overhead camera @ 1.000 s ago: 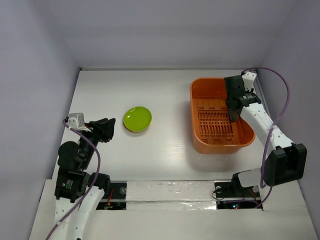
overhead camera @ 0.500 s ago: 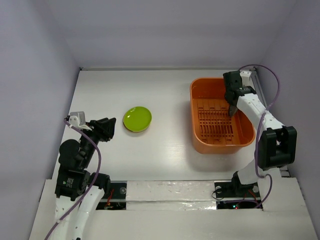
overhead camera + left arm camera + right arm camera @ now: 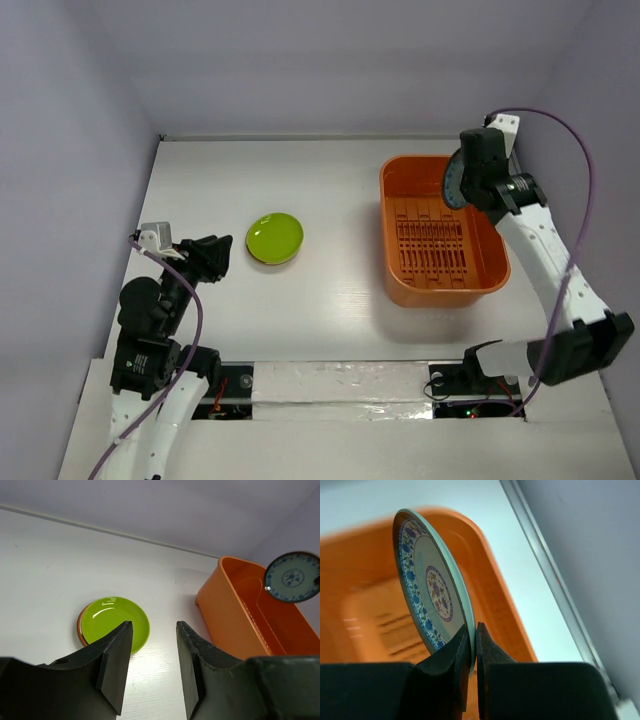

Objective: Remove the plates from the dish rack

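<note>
I should carry on moving my right gripper toward the stack (image 3: 275, 238) and let go on top, because the blue-white plate (image 3: 453, 181) is clear above the orange rack and the yellow-green plate is uncovered.
My right gripper (image 3: 472, 630) is shut on the rim of a blue-white patterned plate (image 3: 427, 580) and holds it on edge above the far end of the orange dish rack (image 3: 440, 290). The plate (image 3: 453, 183) and the right gripper (image 3: 468, 185) show in the top view; the plate also shows in the left wrist view (image 3: 292, 577). The rack's ribbed floor looks bare of plates. A yellow-green plate (image 3: 274, 238) lies on an orange-red one (image 3: 80, 628) at the table's middle left. My left gripper (image 3: 212, 258) is open and empty, near-left of that stack.
White tabletop with grey walls on three sides. The rack (image 3: 235, 615) stands at the right, close to the right wall. A raised strip (image 3: 340, 380) runs along the near edge between the arm bases.
My right gripper rose out of the rack with the blue-white plate in it. The left arm has not moved.
</note>
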Motion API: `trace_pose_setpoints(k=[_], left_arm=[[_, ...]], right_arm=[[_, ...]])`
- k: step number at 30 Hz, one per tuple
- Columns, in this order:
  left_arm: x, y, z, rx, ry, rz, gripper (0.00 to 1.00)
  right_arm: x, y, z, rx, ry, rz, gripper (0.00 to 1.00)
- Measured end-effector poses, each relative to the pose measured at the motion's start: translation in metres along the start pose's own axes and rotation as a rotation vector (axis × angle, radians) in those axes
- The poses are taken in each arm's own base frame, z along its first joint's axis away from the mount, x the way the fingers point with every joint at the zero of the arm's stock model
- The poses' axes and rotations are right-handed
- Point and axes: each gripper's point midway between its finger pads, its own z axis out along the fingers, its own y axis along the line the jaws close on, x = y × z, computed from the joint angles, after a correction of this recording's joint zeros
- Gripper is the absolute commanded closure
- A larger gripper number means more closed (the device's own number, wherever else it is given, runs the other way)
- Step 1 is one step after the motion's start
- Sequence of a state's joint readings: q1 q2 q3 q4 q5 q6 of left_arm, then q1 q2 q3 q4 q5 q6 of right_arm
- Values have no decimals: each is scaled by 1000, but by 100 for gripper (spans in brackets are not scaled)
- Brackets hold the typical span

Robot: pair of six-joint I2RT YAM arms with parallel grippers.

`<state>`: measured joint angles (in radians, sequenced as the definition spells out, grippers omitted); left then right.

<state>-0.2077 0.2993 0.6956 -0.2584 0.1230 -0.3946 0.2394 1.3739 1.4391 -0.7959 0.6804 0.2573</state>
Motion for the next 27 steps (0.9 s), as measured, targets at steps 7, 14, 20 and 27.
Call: trace_pose_setpoints(k=[7, 14, 20, 27], left_arm=[[0, 0, 0, -1, 0, 0, 63], [0, 2, 1, -9, 2, 0, 63], [0, 3, 2, -11, 2, -1, 63], [0, 3, 2, -12, 2, -1, 62]], right_arm=[[-56, 49, -113, -403, -249, 142, 100], [-30, 191, -148, -861, -181, 188, 100], [70, 320, -129, -1032, 88, 103, 100], [143, 383, -127, -1126, 283, 115, 100]])
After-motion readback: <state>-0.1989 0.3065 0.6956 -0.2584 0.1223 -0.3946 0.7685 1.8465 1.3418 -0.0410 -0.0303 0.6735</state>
